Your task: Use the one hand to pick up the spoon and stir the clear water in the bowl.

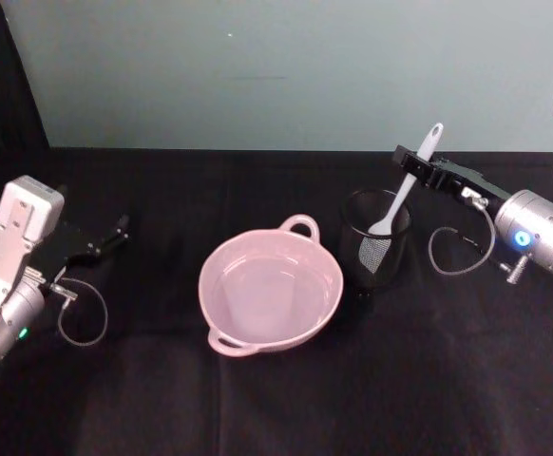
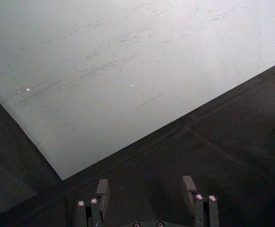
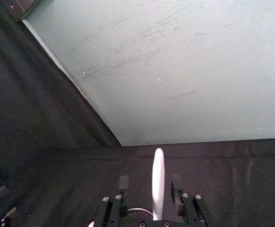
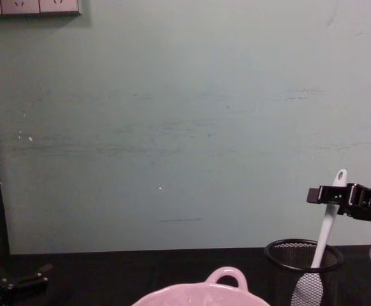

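I expect the white spoon (image 4: pixel 326 227) to slide out and leave the cup standing when I lift it, because its blade is narrower than the wire-mesh cup's opening (image 4: pixel 303 255).
The white spoon (image 1: pixel 405 195) stands tilted in a black wire-mesh cup (image 1: pixel 376 249), blade down and handle end up. My right gripper (image 1: pixel 417 163), black on a silver arm with a blue light, is open with a finger on each side of the upper handle. In the right wrist view the spoon (image 3: pixel 158 179) rises between the right gripper's (image 3: pixel 149 182) fingers with a gap on both sides. The pink bowl (image 1: pixel 324 313) holding clear water sits left of the cup. From the chest view the spoon (image 4: pixel 326 233) leans out of the cup (image 4: pixel 303 268) beside the bowl (image 4: pixel 192 294).
My left gripper (image 1: pixel 115 233) rests open at the table's left side, well away from the bowl; the left wrist view shows the left gripper (image 2: pixel 145 189) holding nothing. A pale green wall (image 1: pixel 286 66) runs behind the black-clothed table (image 1: pixel 276 408).
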`<control>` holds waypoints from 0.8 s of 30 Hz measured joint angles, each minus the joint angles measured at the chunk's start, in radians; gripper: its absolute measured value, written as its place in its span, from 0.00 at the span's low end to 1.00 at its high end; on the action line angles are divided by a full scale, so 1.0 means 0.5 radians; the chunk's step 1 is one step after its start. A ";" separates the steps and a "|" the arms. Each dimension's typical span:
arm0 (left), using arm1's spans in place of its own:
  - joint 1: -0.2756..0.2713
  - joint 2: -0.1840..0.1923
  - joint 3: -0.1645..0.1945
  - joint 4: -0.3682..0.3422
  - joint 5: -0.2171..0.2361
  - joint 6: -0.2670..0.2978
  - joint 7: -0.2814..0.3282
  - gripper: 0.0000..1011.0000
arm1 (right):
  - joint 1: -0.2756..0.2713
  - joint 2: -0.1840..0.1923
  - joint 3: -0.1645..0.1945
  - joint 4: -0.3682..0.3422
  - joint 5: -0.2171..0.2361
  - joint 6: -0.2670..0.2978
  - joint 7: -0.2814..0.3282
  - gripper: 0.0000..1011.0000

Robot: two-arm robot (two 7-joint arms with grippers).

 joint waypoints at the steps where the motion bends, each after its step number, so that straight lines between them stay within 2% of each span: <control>1: 0.000 0.000 0.000 0.000 0.000 0.000 0.000 1.00 | 0.000 0.000 0.000 0.000 0.000 0.000 0.000 0.55; 5: 0.000 0.000 0.000 0.000 0.000 0.000 0.000 1.00 | -0.001 0.001 0.000 -0.001 0.000 0.001 -0.001 0.43; 6: 0.000 0.000 0.000 0.000 0.000 0.000 0.000 1.00 | -0.001 0.001 0.000 -0.001 0.000 0.001 -0.001 0.37; 14: 0.000 0.000 0.000 0.000 0.000 0.000 0.000 1.00 | -0.001 0.001 0.000 -0.003 0.000 0.001 -0.002 0.14; 24: 0.000 0.000 0.000 0.000 0.000 0.000 0.000 1.00 | -0.001 0.001 0.000 -0.003 0.000 0.001 -0.002 0.12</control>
